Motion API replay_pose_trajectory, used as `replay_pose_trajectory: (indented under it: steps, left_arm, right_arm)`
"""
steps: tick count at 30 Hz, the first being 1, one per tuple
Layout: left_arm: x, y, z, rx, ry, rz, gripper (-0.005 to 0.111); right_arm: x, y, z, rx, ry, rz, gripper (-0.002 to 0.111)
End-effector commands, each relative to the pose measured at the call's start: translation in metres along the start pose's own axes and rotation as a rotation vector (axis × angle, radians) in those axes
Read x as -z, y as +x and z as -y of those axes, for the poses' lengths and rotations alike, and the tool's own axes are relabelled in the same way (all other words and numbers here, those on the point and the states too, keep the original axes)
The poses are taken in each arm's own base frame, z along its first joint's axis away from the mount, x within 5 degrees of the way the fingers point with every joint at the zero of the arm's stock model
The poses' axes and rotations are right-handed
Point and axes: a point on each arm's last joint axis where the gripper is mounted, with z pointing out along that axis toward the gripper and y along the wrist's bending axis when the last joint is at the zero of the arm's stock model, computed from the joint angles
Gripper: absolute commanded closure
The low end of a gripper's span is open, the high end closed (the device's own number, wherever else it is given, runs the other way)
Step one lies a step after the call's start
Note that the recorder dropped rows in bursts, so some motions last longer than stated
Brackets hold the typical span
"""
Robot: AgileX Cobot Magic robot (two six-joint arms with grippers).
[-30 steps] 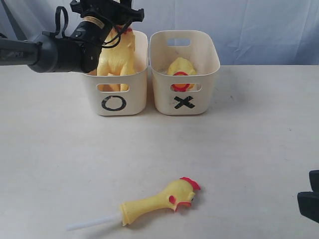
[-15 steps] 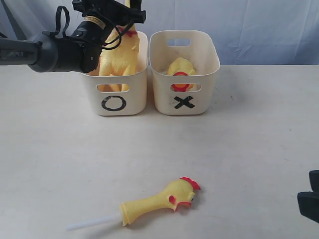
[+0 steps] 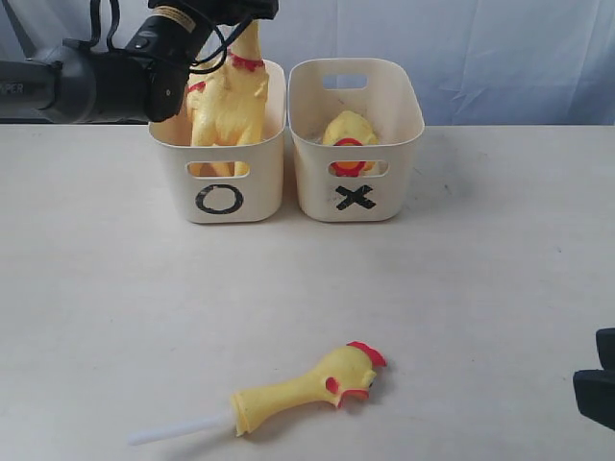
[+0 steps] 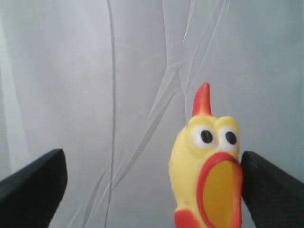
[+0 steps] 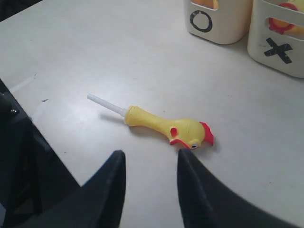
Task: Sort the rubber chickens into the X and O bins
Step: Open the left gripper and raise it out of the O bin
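I should keep backing my left gripper away with its fingers open until it clears the chicken's head, as the long chicken's body is inside the O bin.
A long whole rubber chicken stands upright in the O bin, its neck rising above the rim. My left gripper is level with its head, open. In the left wrist view the chicken's head sits beside one finger, and the other finger is far from it. A round headless body lies in the X bin. The head-and-neck on its white stick lies on the table near the front. My right gripper is open well to the right of that head-and-neck piece. The second whole chicken is hidden.
The two bins stand side by side at the back of the cream table. A grey-blue curtain hangs behind them. Only a dark corner of the right arm shows at the right edge.
My left gripper has risen above the O bin. The chicken's neck and red wattle, covered before, now stand free. The right arm and the head-and-neck piece have not moved.
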Motion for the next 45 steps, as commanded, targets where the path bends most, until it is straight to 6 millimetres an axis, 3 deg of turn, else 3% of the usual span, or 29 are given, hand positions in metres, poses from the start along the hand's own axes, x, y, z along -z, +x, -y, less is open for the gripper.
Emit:
replay_pose_trajectory:
  steps: [1, 23, 32, 35, 43, 45]
  left_arm:
    - [0.0, -0.013, -0.001, -0.027, 0.002, -0.038, 0.015]
    - [0.025, -0.057, 0.001, -0.089, 0.088, -0.5, 0.016]
    - [0.032, -0.067, 0.001, -0.094, 0.097, -0.555, 0.017]
    - [0.035, -0.07, 0.001, -0.094, 0.1, -0.58, 0.033]
    - [0.05, -0.081, 0.0, -0.134, 0.123, -0.72, 0.107]
    - [0.054, -0.082, 0.0, -0.138, 0.127, -0.76, 0.106]
  right_arm:
    - [0.0, 0.001, 0.0, 0.003, 0.002, 0.005, 0.073]
    - [0.0, 0.001, 0.0, 0.003, 0.002, 0.005, 0.073]
    - [0.0, 0.001, 0.0, 0.003, 0.002, 0.005, 0.073]
    - [0.0, 0.001, 0.0, 0.003, 0.002, 0.005, 0.073]
    - [0.0, 0.001, 0.0, 0.003, 0.002, 0.005, 0.073]
    - [0.0, 0.001, 0.0, 0.003, 0.002, 0.005, 0.073]
